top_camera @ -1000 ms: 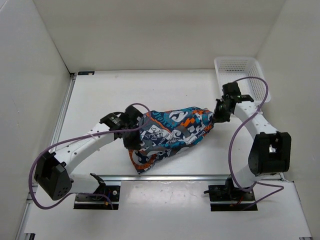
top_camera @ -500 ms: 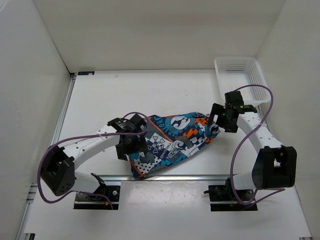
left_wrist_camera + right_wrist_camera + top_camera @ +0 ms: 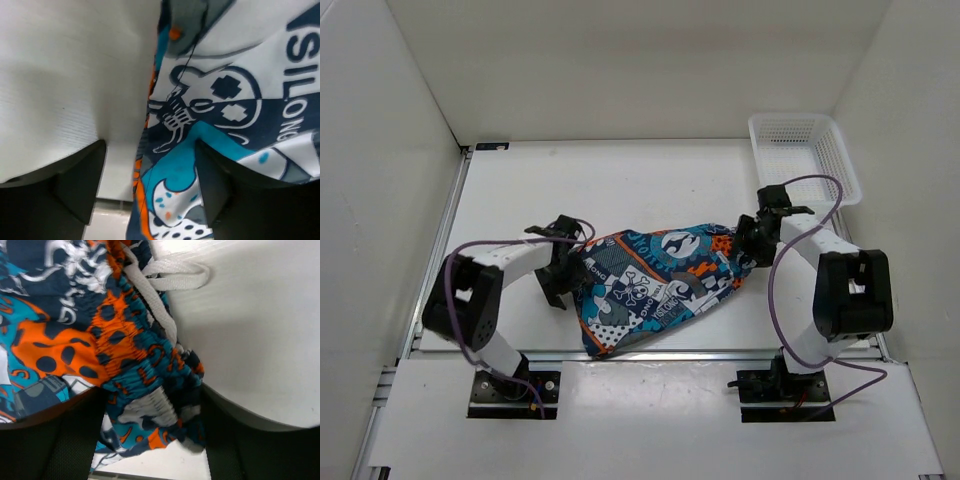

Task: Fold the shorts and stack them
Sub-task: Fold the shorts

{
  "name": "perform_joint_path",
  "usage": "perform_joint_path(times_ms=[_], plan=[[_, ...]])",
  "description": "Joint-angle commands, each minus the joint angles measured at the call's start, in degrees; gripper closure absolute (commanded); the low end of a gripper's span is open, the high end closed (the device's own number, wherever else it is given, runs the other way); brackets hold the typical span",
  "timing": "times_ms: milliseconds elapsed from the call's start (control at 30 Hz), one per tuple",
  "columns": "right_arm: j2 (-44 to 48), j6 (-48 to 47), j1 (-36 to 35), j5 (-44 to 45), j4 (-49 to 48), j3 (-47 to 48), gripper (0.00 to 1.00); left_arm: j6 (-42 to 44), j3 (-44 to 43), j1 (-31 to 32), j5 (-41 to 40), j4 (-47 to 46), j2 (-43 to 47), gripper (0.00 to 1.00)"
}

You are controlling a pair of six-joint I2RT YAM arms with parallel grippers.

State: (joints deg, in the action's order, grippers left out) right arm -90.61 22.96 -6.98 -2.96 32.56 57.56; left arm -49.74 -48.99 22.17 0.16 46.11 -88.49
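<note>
The left gripper has the shorts' edge lying loose between its fingers, so the robot should pinch that edge by the teal patch before the right gripper folds the shorts' waistband over.
The shorts, printed in teal, blue, orange and white, lie in a rough wedge on the table's near middle. My left gripper sits at their left edge. In the left wrist view it is open: the cloth's edge runs between the fingers and the left finger stands clear of it. My right gripper is at the waistband end. It is open too, with the bunched waistband and white drawstring filling most of the gap.
A white mesh basket stands at the back right corner. Bare white table stretches behind the shorts, and white walls close in both sides. A metal rail runs along the near edge, just below the shorts' lower tip.
Both grippers let go of the shorts, which dropped and now lie on the table. The left gripper drew back left to the cloth's edge; the right moved in over the waistband.
</note>
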Motion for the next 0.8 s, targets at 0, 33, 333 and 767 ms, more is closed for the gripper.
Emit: perform_joint_path(times_ms=[0,33,333,767], plan=[[-3.25,3.14,0.04,-2.92,-3.28,-0.86,0.38,2.19,-4.0,-0.46,2.3,-4.97,-3.87,0.22],[-3.26,4.01,0.04,-4.49,-3.9,-1.48,0.42,2.19,-4.53,-0.46,2.3,-4.97,-5.02,0.25],[2.7,10.25,-6.63,-2.76,-4.61,-10.27,0.45,8.68,-14.63,-8.1,-2.53,-2.61,-11.36,0.76],[8.19,5.26,-9.01,7.8,3.22,-4.92,0.01,15.72,-18.16,-18.83,-2.29,3.02,-7.75,0.17]])
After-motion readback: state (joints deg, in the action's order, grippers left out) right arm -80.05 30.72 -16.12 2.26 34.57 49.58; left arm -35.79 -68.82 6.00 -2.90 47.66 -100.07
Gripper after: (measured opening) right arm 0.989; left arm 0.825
